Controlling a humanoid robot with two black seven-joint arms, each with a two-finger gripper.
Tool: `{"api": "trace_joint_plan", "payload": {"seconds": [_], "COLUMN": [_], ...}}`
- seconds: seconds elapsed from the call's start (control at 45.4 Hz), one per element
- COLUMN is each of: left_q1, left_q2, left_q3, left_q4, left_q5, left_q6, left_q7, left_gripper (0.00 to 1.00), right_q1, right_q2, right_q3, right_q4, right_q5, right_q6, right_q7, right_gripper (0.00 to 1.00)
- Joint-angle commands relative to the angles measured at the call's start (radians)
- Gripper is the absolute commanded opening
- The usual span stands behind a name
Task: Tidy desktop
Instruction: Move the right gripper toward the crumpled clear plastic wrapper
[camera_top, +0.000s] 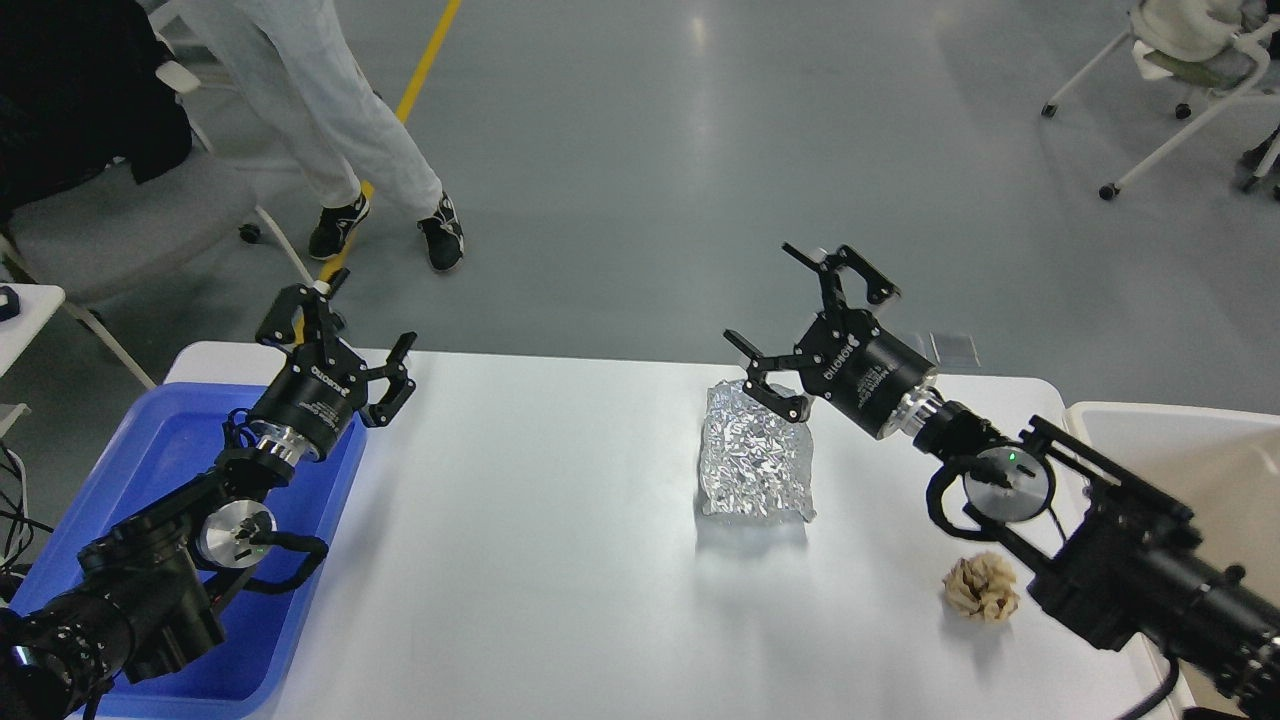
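My right gripper is about to lift the silver foil bag (756, 454), and sharp creases (746, 478) make the bag's broad side stiff. The bag will stay spread and stick out from the gripper when I lift it.
The white desktop (520, 540) fills the lower view. A crumpled silver foil bag (755, 468) stands on it right of centre. A crumpled brown paper ball (982, 588) lies on the desktop at the right front. My right gripper (792, 310) is open and empty, raised above and just behind the foil bag's top right. My left gripper (345, 325) is open and empty, held over the far left corner of the desktop, above the blue tray's far edge.
A blue plastic tray (150, 470) sits at the left end under my left arm. A beige bin (1200, 450) stands at the right edge. A person's legs (340, 130) and chairs are on the grey floor behind the table.
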Motion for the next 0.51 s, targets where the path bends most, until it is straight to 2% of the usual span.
{"api": "trace_joint_plan", "payload": {"seconds": [0.0,0.265,0.485], "left_q1": [0.0,0.0,0.0], "left_q2": [0.0,0.0,0.0], "left_q3": [0.0,0.0,0.0], "left_q4": [-0.001,-0.001,-0.001], "left_q5": [0.0,0.0,0.0], "left_q6": [0.0,0.0,0.0], "left_q7": [0.0,0.0,0.0], "left_gripper": [1.0,1.0,1.0], "right_q1": [0.058,0.135,0.385], "right_q2": [-0.301,-0.524,-0.493], "right_q3": [-0.113,-0.197,-0.448], "right_q4": [0.297,0.425,0.39], "right_q5": [-0.067,-0.169,-0.203], "right_q6": [-0.025,-0.025,-0.056], "right_q7": [0.005,0.008,0.01], "right_gripper": [1.0,1.0,1.0]}}
